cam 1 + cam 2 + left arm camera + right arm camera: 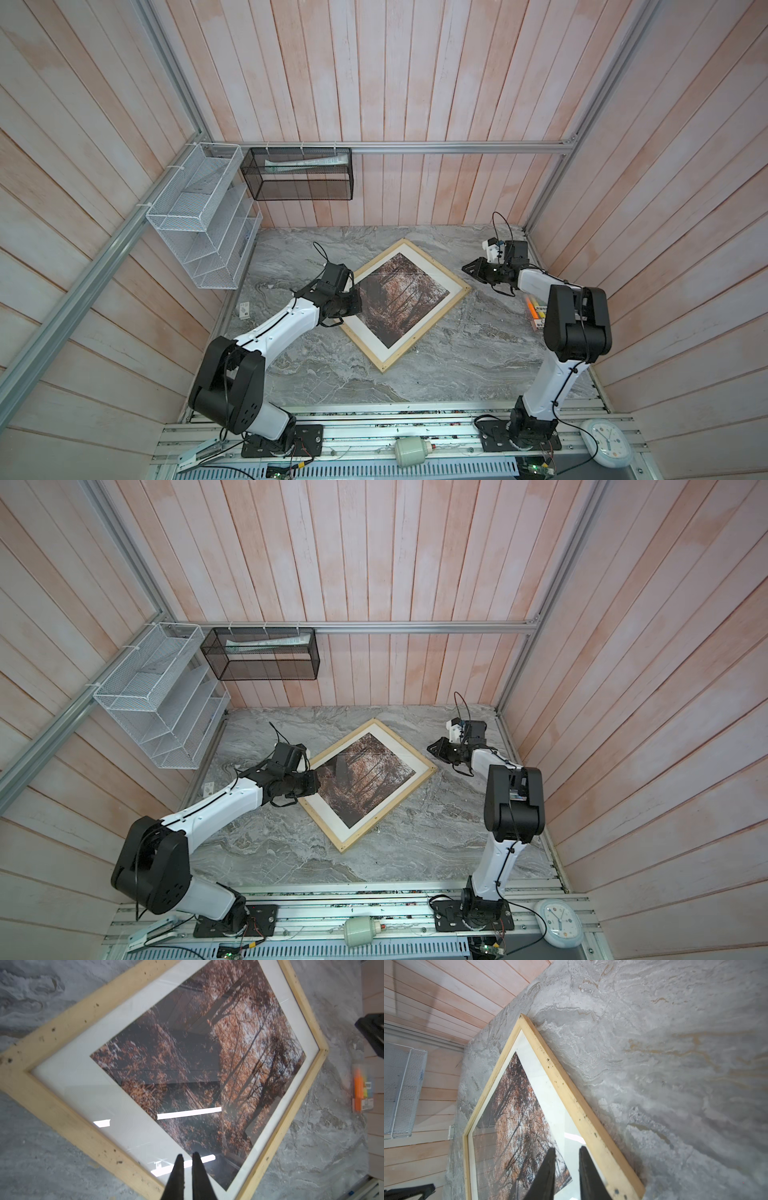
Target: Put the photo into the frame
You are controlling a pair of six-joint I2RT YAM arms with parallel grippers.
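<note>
My left gripper should go to the frame (402,301) at its far rail (370,264), and my right gripper should go to its near rail. The frame lies turned like a diamond, so they should turn it square.
The frame (424,327) (387,808), of pale wood rails, lies flat and face up on the marble table, turned like a diamond. The photo (399,299) (361,779) of autumn trees sits inside it, within a white mat (87,1084) and under reflecting glass. My left gripper (187,1155) hangs over the frame's left corner, fingers nearly together and holding nothing. In both top views my right gripper (467,267) (432,748) hovers just off the frame's right corner. In the right wrist view it (567,1149) stands open above the rail (571,1093), with nothing between its fingers.
A white wire rack (199,220) and a black mesh basket (297,174) hang on the walls at back left. A pack of markers (536,316) lies by the right wall. A small tag (244,309) lies at the table's left edge, a white clock (606,446) at front right.
</note>
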